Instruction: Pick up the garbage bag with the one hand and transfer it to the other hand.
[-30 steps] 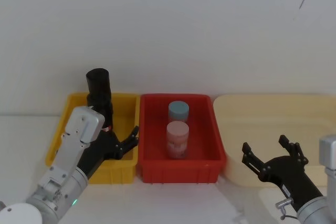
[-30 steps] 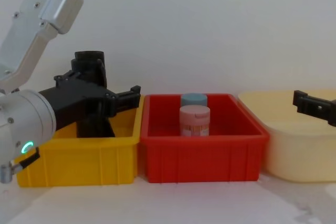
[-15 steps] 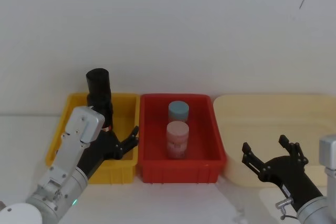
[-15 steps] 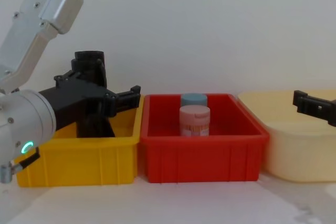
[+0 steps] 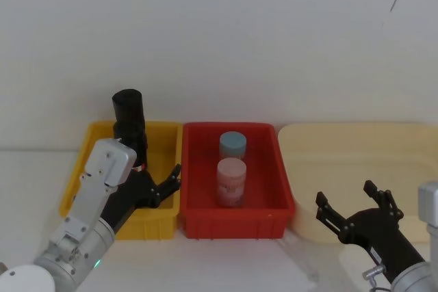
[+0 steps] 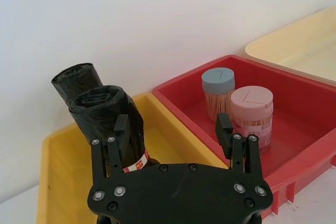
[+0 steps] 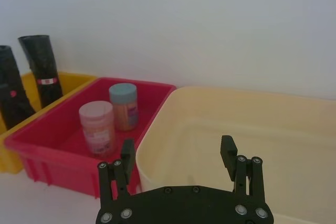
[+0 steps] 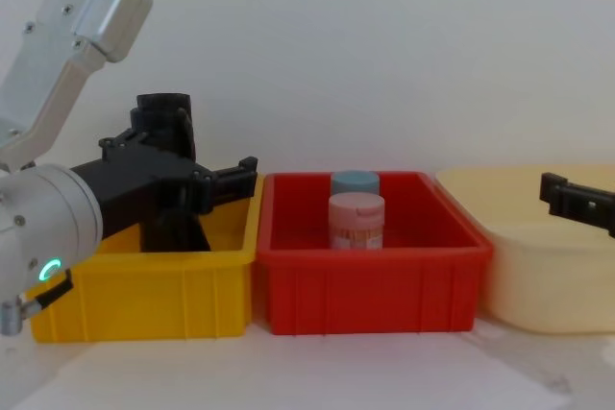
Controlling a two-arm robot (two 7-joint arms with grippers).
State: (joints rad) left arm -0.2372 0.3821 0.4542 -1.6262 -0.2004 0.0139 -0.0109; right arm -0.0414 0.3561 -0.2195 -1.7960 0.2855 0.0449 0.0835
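Orange fill shows (image 7: 125,114) under the blue lid, so a standing jar packed with thin sticks should come into view when the robot lifts the pink-lidded jar (image 8: 356,221) away.
The garbage bag (image 6: 105,116), a tall black glossy roll with a white-and-red band, stands upright in the yellow bin (image 5: 79,182). It also shows in the head view (image 5: 133,143) and far off in the right wrist view (image 7: 41,61). My left gripper (image 6: 172,121), on the arm with the green light, hovers open just in front of the garbage bag, one finger (image 6: 121,129) overlapping its side; it grips nothing. In the head view the left gripper (image 5: 163,181) sits over the bin's right part. My right gripper (image 5: 345,197) hangs open and empty at the cream tub's near edge (image 7: 177,144).
A second black roll (image 6: 73,77) stands close behind the garbage bag. The red bin (image 5: 236,220) in the middle holds a blue-lidded jar (image 5: 233,143) and a pink-lidded jar (image 5: 231,181). A cream tub (image 5: 356,148) lies to the right. A white wall runs behind the bins.
My right gripper has slid slightly lower and nearer in the head view. The left gripper and the rolls have not moved.
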